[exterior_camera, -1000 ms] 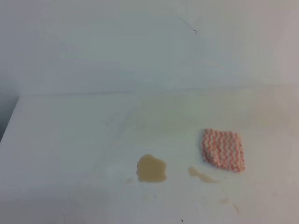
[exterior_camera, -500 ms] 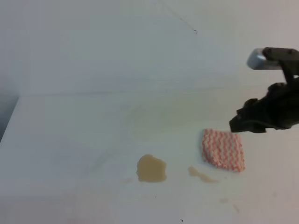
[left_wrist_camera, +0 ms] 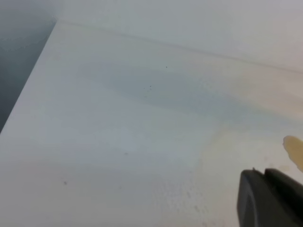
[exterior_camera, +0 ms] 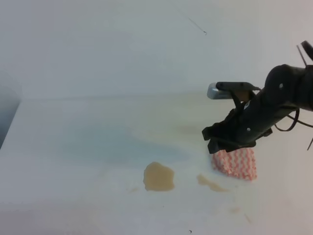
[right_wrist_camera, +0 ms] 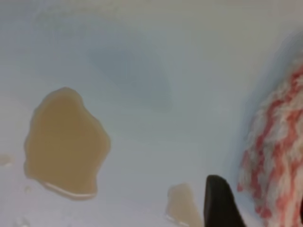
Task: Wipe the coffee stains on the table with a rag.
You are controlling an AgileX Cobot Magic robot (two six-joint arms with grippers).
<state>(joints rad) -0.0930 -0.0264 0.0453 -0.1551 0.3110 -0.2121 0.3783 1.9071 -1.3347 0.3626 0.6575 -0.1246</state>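
Note:
I expect this coffee stain to come up easily when I wipe the rag across it, because the rounded blob (exterior_camera: pixel 158 176) has a shiny wet rim (right_wrist_camera: pixel 68 191).
The rag (exterior_camera: pixel 237 164), pink-and-white zigzag knit, lies flat on the white table (exterior_camera: pixel 73 147) at the right. My right gripper (exterior_camera: pixel 218 143) hangs just over the rag's upper left edge and hides its top. In the right wrist view its jaws stand open, one dark finger (right_wrist_camera: pixel 220 203) beside the rag (right_wrist_camera: pixel 277 146). The coffee stains lie left of the rag: a rounded blob (exterior_camera: pixel 158 177) (right_wrist_camera: pixel 64 142) and a smaller smear (exterior_camera: pixel 211 183) (right_wrist_camera: pixel 182 203). My left gripper (left_wrist_camera: pixel 264 189) is shut and empty, held up high out of the fixed camera's view, with the blob's edge (left_wrist_camera: pixel 294 150) just beyond it.
A white wall (exterior_camera: pixel 122 49) rises behind the table. The table's left edge (exterior_camera: pixel 10 127) drops to a dark gap, also seen in the left wrist view (left_wrist_camera: pixel 28 71). Faint small specks (exterior_camera: pixel 239 211) lie near the front right.
My right arm has come in from the right and moved left and down over the rag, now covering its top. The rag and stains have not moved.

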